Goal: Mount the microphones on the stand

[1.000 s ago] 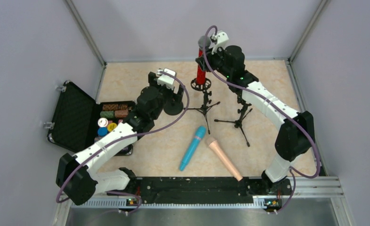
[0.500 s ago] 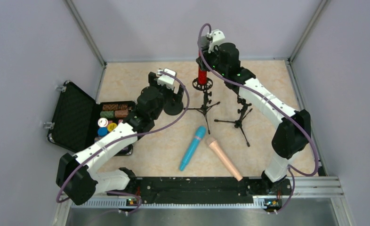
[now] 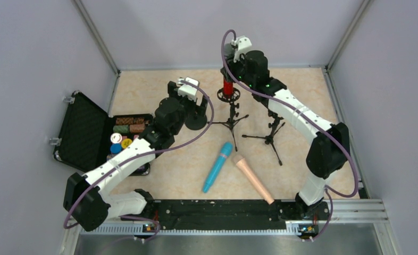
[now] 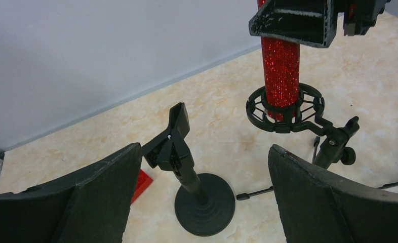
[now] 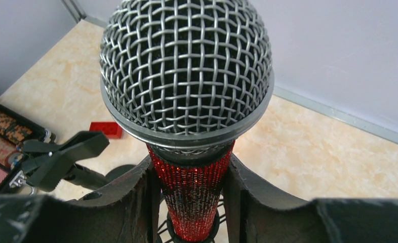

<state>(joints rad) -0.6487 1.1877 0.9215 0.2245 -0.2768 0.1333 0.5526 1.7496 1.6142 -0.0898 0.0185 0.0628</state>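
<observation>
The red microphone hangs upright, its lower end (image 3: pixel 227 91) inside the black ring mount (image 3: pixel 230 99), so my right gripper goes on lowering it until the mount holds it.
My right gripper (image 5: pixel 191 195) is shut on the glittery red microphone (image 5: pixel 187 76) just under its grey mesh head and holds it upright. The microphone's lower end (image 4: pixel 279 71) sits inside the black ring mount (image 4: pixel 284 109) of a tripod stand (image 3: pixel 231 118). In the top view the mesh head shows just left of the right gripper (image 3: pixel 234 65). The cyan-blue microphone (image 3: pixel 217 166) and the peach-pink microphone (image 3: pixel 253 179) lie side by side on the table in front. My left gripper (image 4: pixel 204 152) is open, hovering over a round-base stand with a clip (image 4: pixel 174 147), touching nothing.
A second tripod stand (image 3: pixel 270 130) stands right of the first. An open black case (image 3: pixel 82 130) with several small coloured pieces lies at the left. A small red block (image 4: pixel 141 183) lies near the round base (image 4: pixel 204 202). Walls close in the back and sides.
My right gripper has come down with the red microphone, pushing it deeper through the ring mount. The left arm has not moved.
</observation>
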